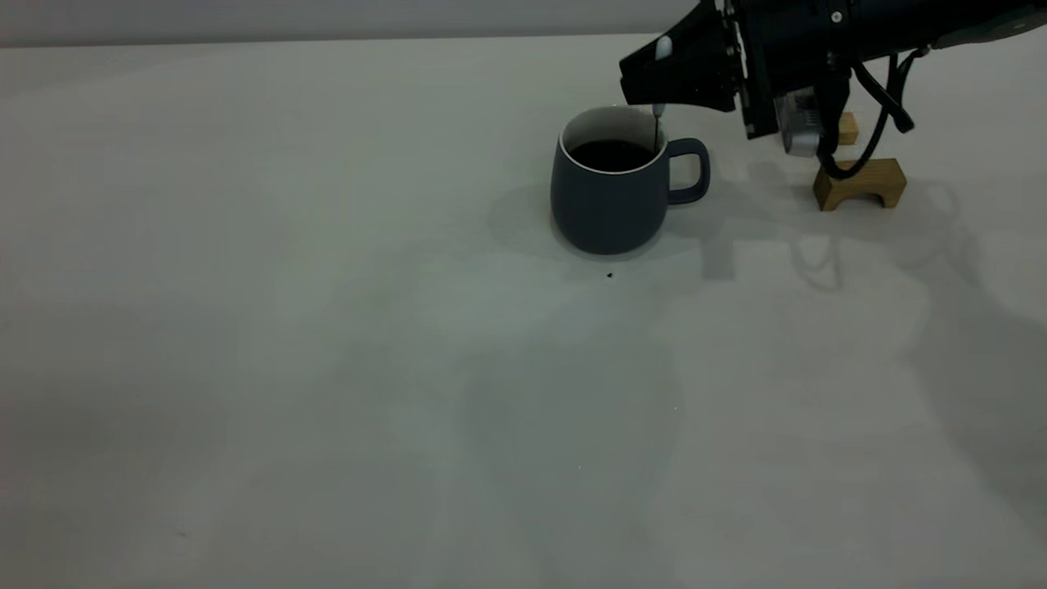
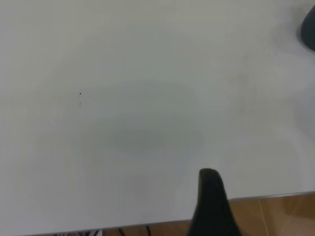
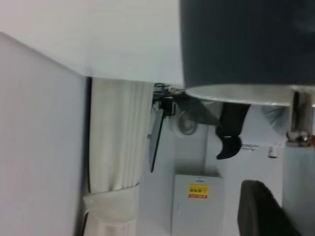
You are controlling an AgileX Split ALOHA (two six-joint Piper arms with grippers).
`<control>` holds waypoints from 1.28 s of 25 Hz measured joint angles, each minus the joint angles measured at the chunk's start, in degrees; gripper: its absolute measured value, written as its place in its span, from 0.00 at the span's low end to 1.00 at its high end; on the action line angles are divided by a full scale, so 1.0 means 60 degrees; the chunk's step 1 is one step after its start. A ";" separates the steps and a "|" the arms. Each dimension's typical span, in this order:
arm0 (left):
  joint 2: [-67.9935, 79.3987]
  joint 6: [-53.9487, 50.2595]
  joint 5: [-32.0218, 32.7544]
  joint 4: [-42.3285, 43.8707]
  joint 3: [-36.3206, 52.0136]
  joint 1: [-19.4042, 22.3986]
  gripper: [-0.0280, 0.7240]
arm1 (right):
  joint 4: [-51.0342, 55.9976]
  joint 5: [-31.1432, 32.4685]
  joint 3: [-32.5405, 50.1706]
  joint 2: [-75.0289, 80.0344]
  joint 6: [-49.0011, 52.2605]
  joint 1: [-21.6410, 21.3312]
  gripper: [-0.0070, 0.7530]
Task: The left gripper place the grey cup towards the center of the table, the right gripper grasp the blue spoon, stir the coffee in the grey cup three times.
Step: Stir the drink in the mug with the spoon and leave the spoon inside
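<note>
The blue spoon's neck (image 1: pixel 657 133) is at the side of the grey cup where the cup's handle is, so the robot's right hand should sweep the spoon back toward the cup's opposite side (image 1: pixel 572 141).
The grey cup (image 1: pixel 609 200) stands upright on the table (image 1: pixel 327 327), right of centre, its handle pointing right, with dark coffee (image 1: pixel 611 154) inside. My right gripper (image 1: pixel 654 75) hovers just above the rim, shut on the blue spoon (image 1: pixel 657 124). The pale handle sits between the fingers and the thin metal neck dips into the coffee. The right wrist view shows the cup's wall (image 3: pixel 246 44), the spoon's neck (image 3: pixel 301 115) and one black finger (image 3: pixel 263 211). My left gripper (image 2: pixel 246 211) is open and holds nothing. It hangs over bare table near the edge, far from the cup (image 2: pixel 310 29).
Two tan wooden blocks stand behind the right arm, an arched one (image 1: pixel 860 183) and a smaller one (image 1: pixel 848 128). A tiny dark speck (image 1: pixel 609 275) lies in front of the cup. The table's edge (image 2: pixel 266 197) and wooden floor show in the left wrist view.
</note>
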 joint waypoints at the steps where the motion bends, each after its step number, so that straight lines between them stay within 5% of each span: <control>1: 0.0000 0.0000 0.0000 0.0000 0.0000 0.0000 0.82 | -0.0035 0.0007 0.0000 0.0000 0.0000 0.0018 0.17; 13: 0.0000 0.0000 0.0000 -0.0009 0.0000 0.0000 0.82 | 0.1628 -0.0038 0.0000 0.0000 0.0000 0.0827 0.17; 18: 0.0000 0.0000 0.0000 -0.0019 0.0000 0.0000 0.82 | 0.2063 -0.1007 0.0000 0.0000 -0.0014 0.0800 0.17; 32: 0.0000 0.0000 0.0000 -0.0019 0.0000 0.0000 0.82 | -0.0702 0.0098 -0.0008 0.0010 -0.0254 0.0150 0.17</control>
